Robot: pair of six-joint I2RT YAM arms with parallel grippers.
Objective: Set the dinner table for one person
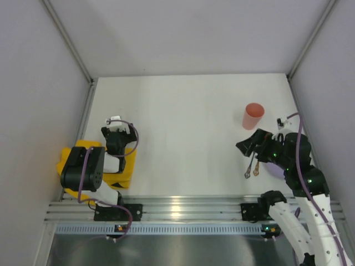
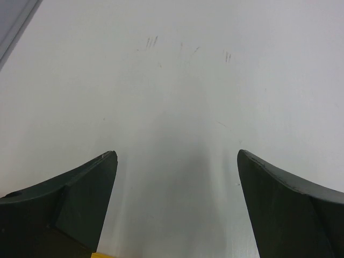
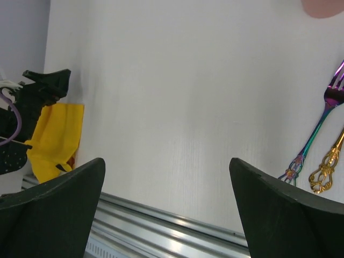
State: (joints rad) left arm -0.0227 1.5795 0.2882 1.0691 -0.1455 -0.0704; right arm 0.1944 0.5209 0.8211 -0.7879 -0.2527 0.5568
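Note:
The left gripper's fingers are above the white table (image 2: 174,183) past the yellow placemat, so the robot should move back to the placemat's corner (image 1: 134,149) and pull the placemat toward the middle.
The white dinner table (image 1: 188,122) fills the top view. A folded yellow placemat (image 1: 125,166) lies at its near left edge, mostly under my left arm, and shows in the right wrist view (image 3: 54,140). My left gripper (image 1: 115,123) is open and empty just beyond the placemat, over bare table (image 2: 176,156). My right gripper (image 1: 247,145) is open and empty (image 3: 166,161). A purple iridescent fork (image 1: 248,166) (image 3: 317,129) and a gold utensil (image 1: 256,168) (image 3: 328,172) lie side by side near it. A pink cup (image 1: 253,115) stands beyond it.
A lavender object (image 1: 275,169) lies partly hidden under the right arm. Grey walls enclose the table on the left, back and right. An aluminium rail (image 1: 183,208) runs along the near edge. A sliver of placemat (image 2: 102,255) shows between the left fingers' bases.

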